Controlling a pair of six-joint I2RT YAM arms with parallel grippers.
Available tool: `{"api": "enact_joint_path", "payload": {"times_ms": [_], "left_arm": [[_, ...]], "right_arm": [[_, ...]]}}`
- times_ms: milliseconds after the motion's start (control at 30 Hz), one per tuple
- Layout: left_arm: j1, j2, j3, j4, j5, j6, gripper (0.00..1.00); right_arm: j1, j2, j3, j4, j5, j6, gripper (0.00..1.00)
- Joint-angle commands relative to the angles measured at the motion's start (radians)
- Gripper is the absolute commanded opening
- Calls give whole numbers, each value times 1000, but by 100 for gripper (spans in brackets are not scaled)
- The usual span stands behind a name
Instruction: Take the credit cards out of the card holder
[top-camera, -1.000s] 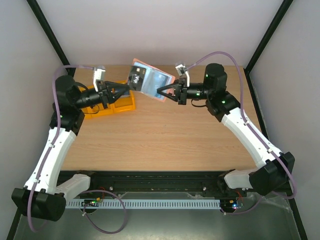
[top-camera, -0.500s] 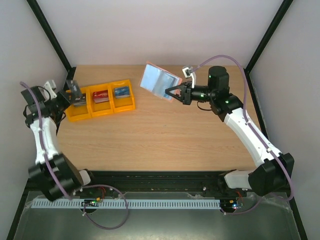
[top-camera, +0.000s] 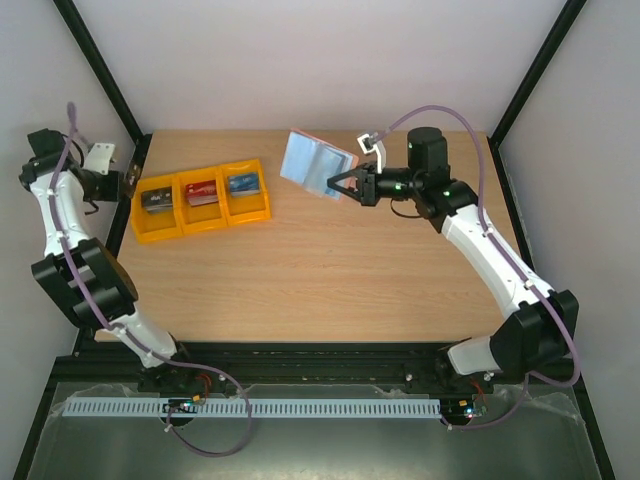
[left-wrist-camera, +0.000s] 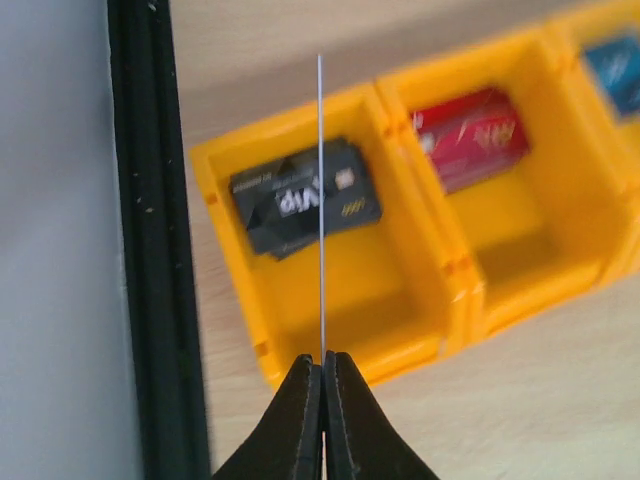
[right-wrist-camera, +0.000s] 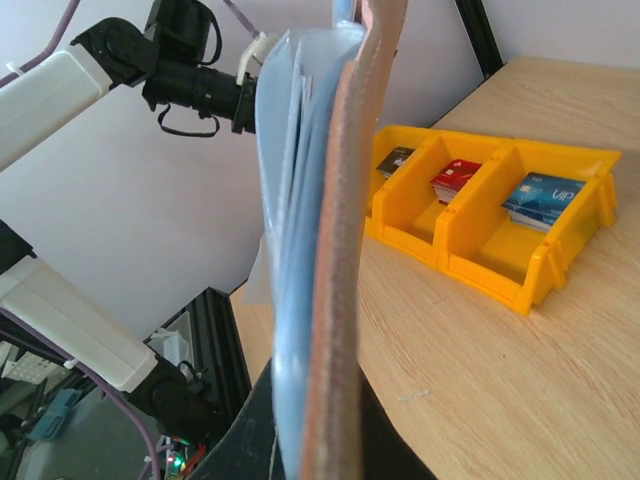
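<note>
My left gripper should go on toward the open compartment of the dark grey card (top-camera: 157, 212) before it lets go there, because the credit card's free edge (left-wrist-camera: 320, 75) faces that compartment.
My right gripper (top-camera: 340, 185) is shut on the card holder (top-camera: 318, 165) and holds it up above the back of the table, pale blue-grey face showing. Edge-on in the right wrist view, the card holder (right-wrist-camera: 330, 250) shows blue sleeves and a pinkish-brown rim. My left gripper (top-camera: 125, 182) is at the table's far left edge, shut on a credit card (left-wrist-camera: 321, 200) that shows only as a thin pale line. Below it, stacks of dark grey, red and blue cards (left-wrist-camera: 615, 70) lie in separate compartments.
The yellow three-compartment tray (top-camera: 205, 217) sits at the back left of the wooden table. A black frame post (left-wrist-camera: 145, 240) stands right beside my left gripper, and another post (top-camera: 530, 90) rises at the back right. Pale walls enclose the table.
My left arm has swung from the card holder out to the far left, past the tray, carrying a card. The right gripper and holder have shifted only slightly.
</note>
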Motion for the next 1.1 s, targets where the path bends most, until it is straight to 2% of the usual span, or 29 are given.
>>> {"api": "enact_joint_path", "payload": {"times_ms": [0, 100, 333, 533, 733, 1067], "left_arm": [[-33, 62, 56, -274, -186, 479, 3], [-49, 117, 118, -360, -188, 592, 3], [-106, 311, 324, -372, -281, 722, 3], [-142, 480, 510, -439, -281, 753, 3], [-161, 552, 583, -440, -285, 772, 3], [-163, 609, 622, -439, -279, 790, 3]], "right_arm": [[0, 26, 68, -18, -7, -40, 2], [0, 45, 88, -26, -10, -42, 2], [0, 58, 101, -23, -24, -28, 2], [0, 59, 107, -16, -14, -3, 2], [0, 73, 130, -21, -9, 13, 2], [2, 109, 165, -15, -25, 40, 2]]}}
